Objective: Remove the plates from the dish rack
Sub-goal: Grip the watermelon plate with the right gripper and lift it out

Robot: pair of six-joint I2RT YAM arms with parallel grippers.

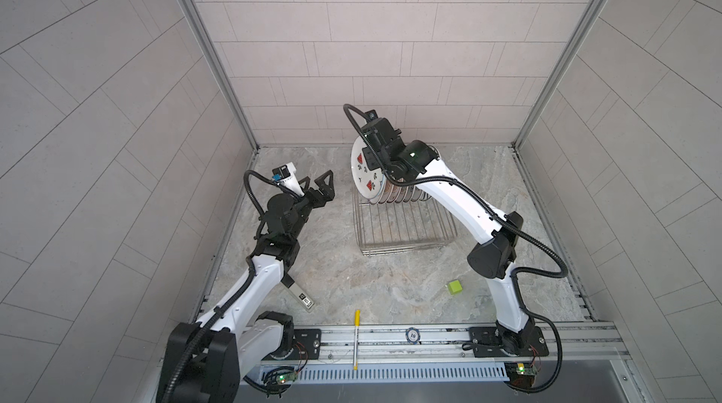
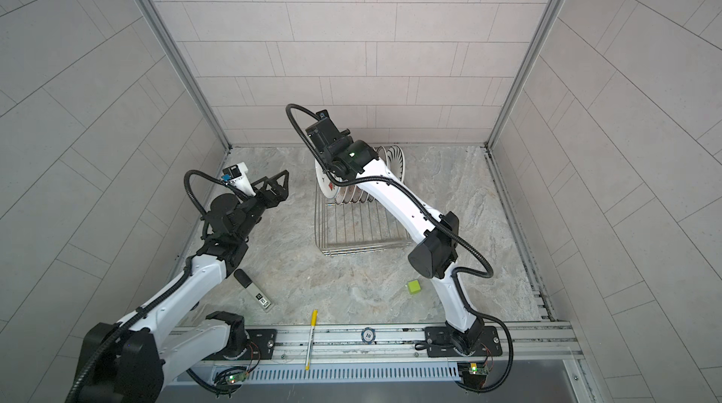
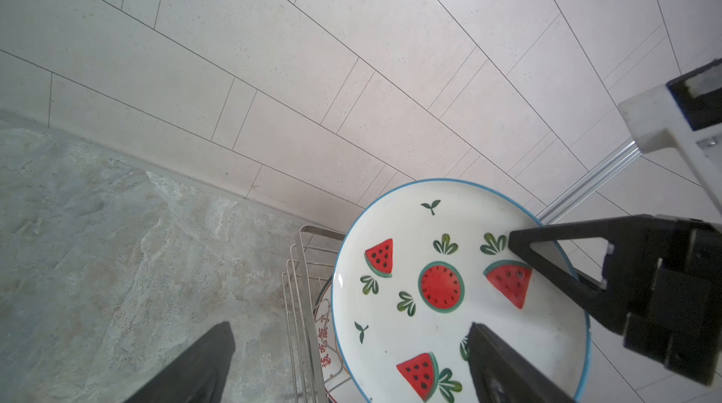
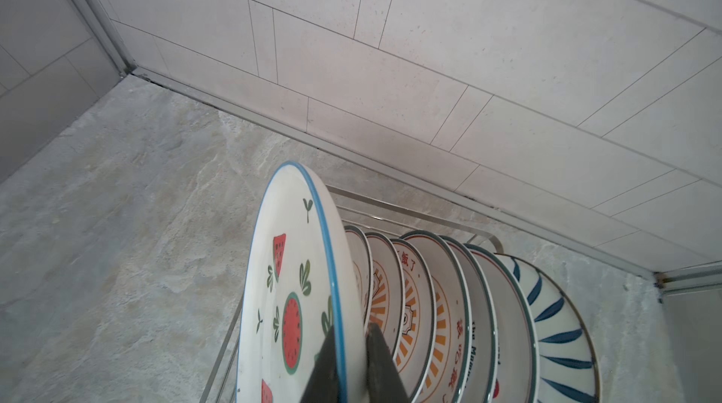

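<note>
My right gripper has the watermelon plate's upper rim (image 1: 361, 139), and the plate's lower rim is free. I go on moving my left gripper toward that lower rim (image 1: 359, 190) and close it there.
A white plate with red watermelon slices and a blue rim (image 1: 360, 170) (image 2: 323, 183) (image 4: 287, 303) (image 3: 429, 295) is held up on edge over the left end of the dish rack (image 1: 406, 233) (image 2: 359, 235), higher than the others. My right gripper (image 4: 351, 328) is shut on its upper rim, one finger (image 3: 547, 260) on each face. Several more plates (image 4: 414, 303) stand in the rack's prongs behind it, the last one blue-striped (image 4: 554, 323) (image 2: 392, 158). My left gripper (image 1: 315, 183) (image 2: 273, 186) (image 3: 349, 325) hangs open to the left of the rack, facing the watermelon plate and holding nothing.
A green cube (image 1: 454, 287) lies on the marble table in front of the rack. Near the front rail are a yellow pen (image 1: 356, 338), a round "10" chip (image 1: 413, 335) and a black-and-silver stick (image 1: 301, 296). Tiled walls close the back and sides.
</note>
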